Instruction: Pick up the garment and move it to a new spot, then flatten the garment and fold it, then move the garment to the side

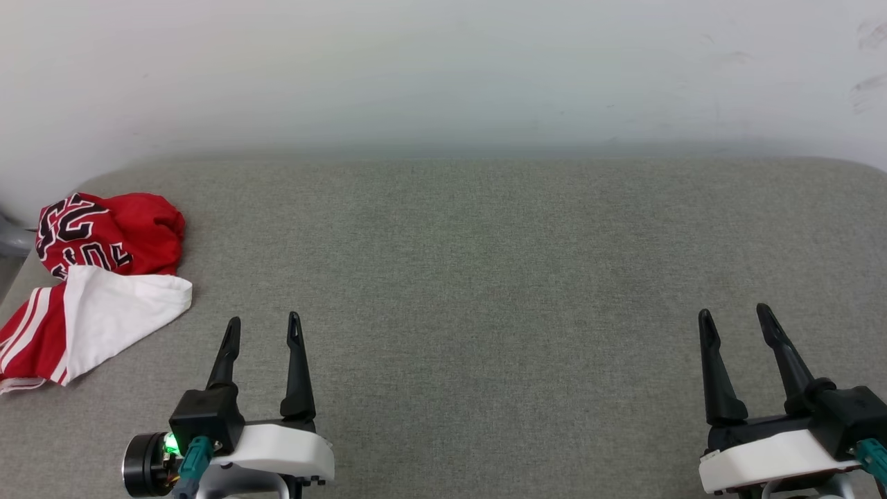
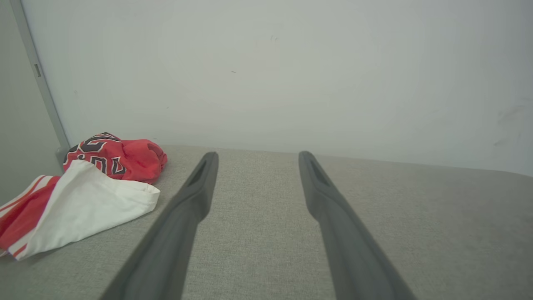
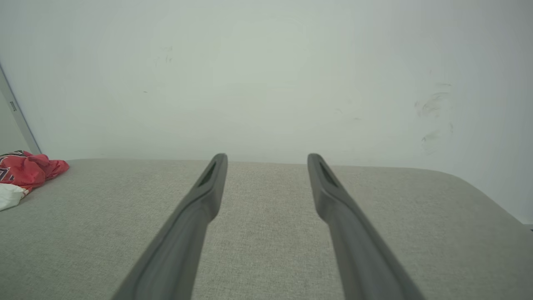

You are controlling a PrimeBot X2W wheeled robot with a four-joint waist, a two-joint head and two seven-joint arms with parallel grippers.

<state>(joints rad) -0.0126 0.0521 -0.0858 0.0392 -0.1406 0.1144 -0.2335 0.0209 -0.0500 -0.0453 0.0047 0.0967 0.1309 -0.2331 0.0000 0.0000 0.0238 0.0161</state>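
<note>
The red heap [image 1: 141, 233] is loosely crumpled, so when I pull the garment [image 1: 108, 287] by a white sleeve, it will drag along and spread out only partly.
The garment [image 1: 97, 277] lies crumpled at the far left of the grey cushioned surface [image 1: 485, 277]: a red bunch with black white-outlined lettering, a white sleeve and red-white striped trim in front. In the left wrist view the garment [image 2: 83, 191] sits left of the fingers; in the right wrist view a bit of the garment [image 3: 25, 171] shows at the left edge. My left gripper [image 1: 263, 320] hovers open to the right of the white sleeve, apart from it, nothing between its fingers. My right gripper [image 1: 734, 312] is open at the lower right, far from the cloth.
A pale wall [image 1: 443, 69] rises straight behind the surface. The surface's back corners are rounded, and its left edge runs under the garment. A grey object [image 1: 10, 239] pokes in at the far left beyond the edge.
</note>
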